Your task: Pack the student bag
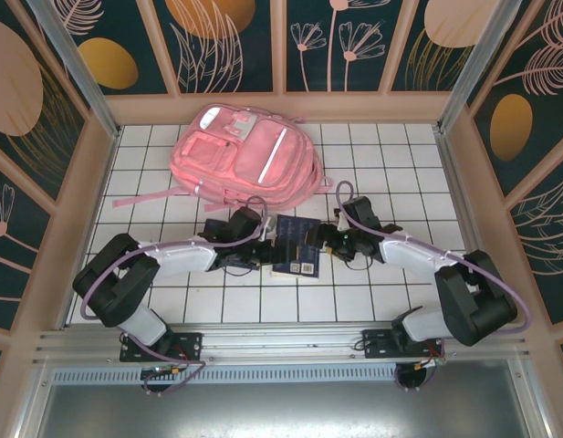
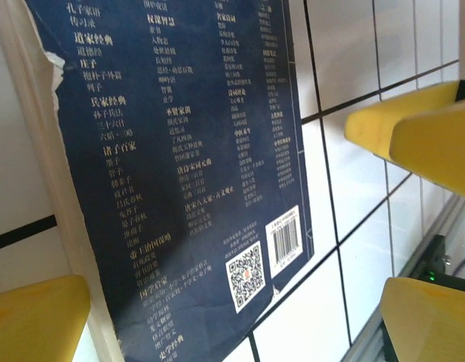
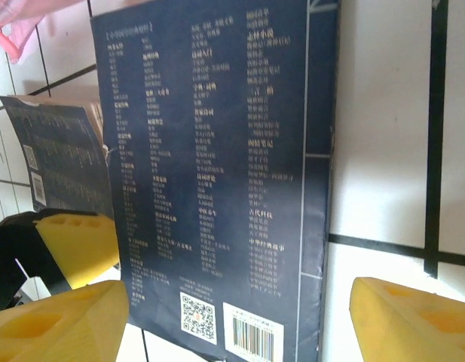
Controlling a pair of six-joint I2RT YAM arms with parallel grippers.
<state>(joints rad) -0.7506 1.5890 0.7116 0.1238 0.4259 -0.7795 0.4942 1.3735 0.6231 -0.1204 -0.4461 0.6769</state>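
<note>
My left gripper is open, and the dark blue book lies flat with its page edge [image 2: 66,188] free. My left gripper should close and brace that page edge while my right gripper takes the book's spine [image 3: 316,181].
The student bag [image 1: 249,155], a big pink backpack with a pale strip, lies flat at the back of the tiled table; a pink corner of it [image 3: 13,26] shows in the right wrist view. Two dark blue books lie back cover up in front of it. My left gripper [image 1: 263,239] [image 2: 232,324] hovers open over the right book [image 1: 286,248] [image 2: 179,188], with a yellow finger on either side of it. My right gripper [image 1: 328,242] [image 3: 240,324] is open astride the right book [image 1: 310,239] [image 3: 217,173]. The left book [image 3: 51,158] lies beside that one, slightly askew.
White tiles with black grid lines [image 1: 400,164] cover the table. Patterned walls and posts close in the back and both sides. An aluminium rail [image 1: 281,342] [image 2: 435,264] runs along the near edge. A bag strap [image 1: 144,194] trails left of the backpack.
</note>
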